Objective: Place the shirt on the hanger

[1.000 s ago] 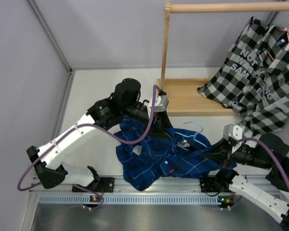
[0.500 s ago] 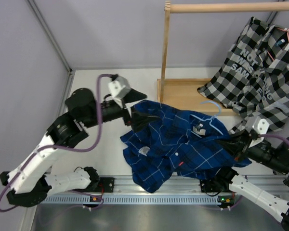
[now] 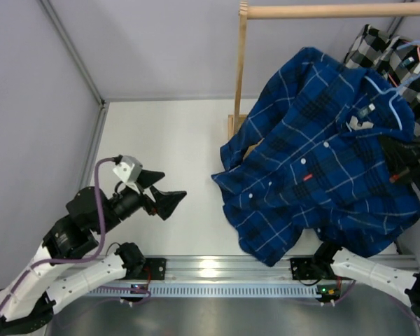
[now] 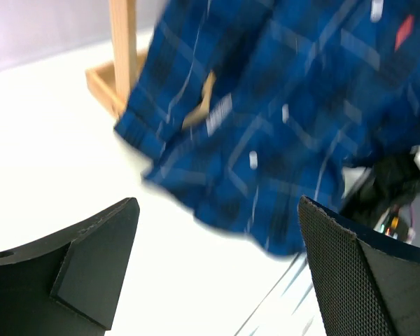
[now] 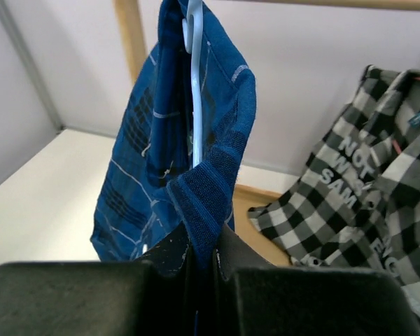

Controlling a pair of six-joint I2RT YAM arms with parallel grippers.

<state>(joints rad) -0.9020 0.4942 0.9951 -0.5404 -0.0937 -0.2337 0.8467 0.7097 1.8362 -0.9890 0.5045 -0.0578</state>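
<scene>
My right gripper should turn the hanger and hook it over the rod's free part [image 3: 339, 10], because the pale-blue hanger's hook is at a slant in front of the checked shirt.
The dark blue shirt [image 3: 322, 161] hangs in the air at the right, in front of the wooden rack, draped on the pale-blue hanger [image 3: 395, 94]. In the right wrist view my right gripper [image 5: 203, 255] is shut on a fold of the shirt [image 5: 217, 175], with the hanger [image 5: 196, 91] rising straight above the jaws. The right edge of the picture cuts off most of that gripper in the top view. My left gripper [image 3: 169, 189] is at the left over the bare table, open and holding nothing. In the left wrist view the left gripper [image 4: 220, 238] is apart from the shirt [image 4: 280, 126].
A wooden rack stands at the back right, with its rod [image 3: 322, 10], post [image 3: 240, 70] and base tray [image 4: 101, 77]. A black-and-white checked shirt [image 5: 364, 182] hangs on it behind the blue one. An aluminium rail [image 3: 217, 269] runs along the near edge.
The right gripper has lifted the shirt and hanger off the table, up and right toward the rack. The left gripper let go of the shirt, opened wide and drew back to the lower left.
</scene>
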